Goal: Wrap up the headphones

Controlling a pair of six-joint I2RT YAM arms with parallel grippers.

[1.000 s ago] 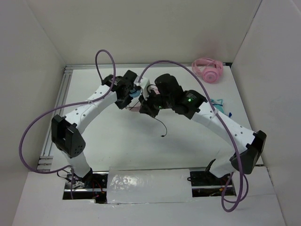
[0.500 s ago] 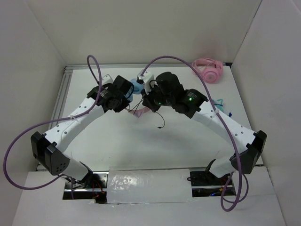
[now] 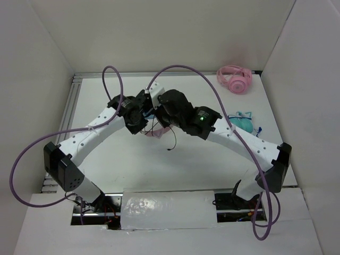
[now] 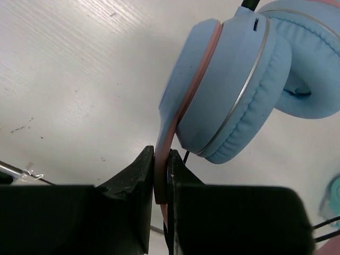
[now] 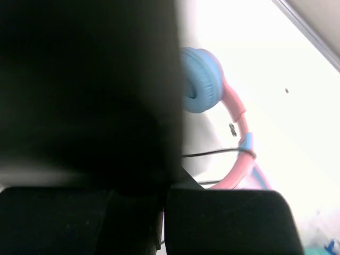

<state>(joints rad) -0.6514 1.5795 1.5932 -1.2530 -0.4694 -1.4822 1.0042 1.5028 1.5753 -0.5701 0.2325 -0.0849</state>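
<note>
The robot's grippers are crowded together at the ear cups, so the left gripper should pull the headphones back while the right gripper pulls the cable across the headband [image 3: 158, 132].
The headphones [image 4: 228, 90] have light blue ear cups and a pink headband. My left gripper [image 4: 162, 172] is shut on the pink headband just below one ear cup and holds them off the table. In the top view the headphones [image 3: 162, 130] are mostly hidden between my left gripper [image 3: 142, 118] and my right gripper [image 3: 159, 112]. The thin black cable [image 3: 172, 139] hangs below them, its plug end free. In the right wrist view an ear cup [image 5: 201, 79], the headband [image 5: 237, 127] and the cable [image 5: 212, 154] show. The right gripper [image 5: 163, 199] is shut with the cable leading into its jaws.
All-pink headphones [image 3: 235, 79] lie at the back right corner. Teal headphones [image 3: 242, 121] lie right of the right arm. A metal rail [image 3: 73, 101] runs along the table's left edge. White walls enclose the table on three sides.
Both grippers have shifted left and slightly nearer with the headphones. The left arm's elbow has swung. The hanging cable end has moved left.
</note>
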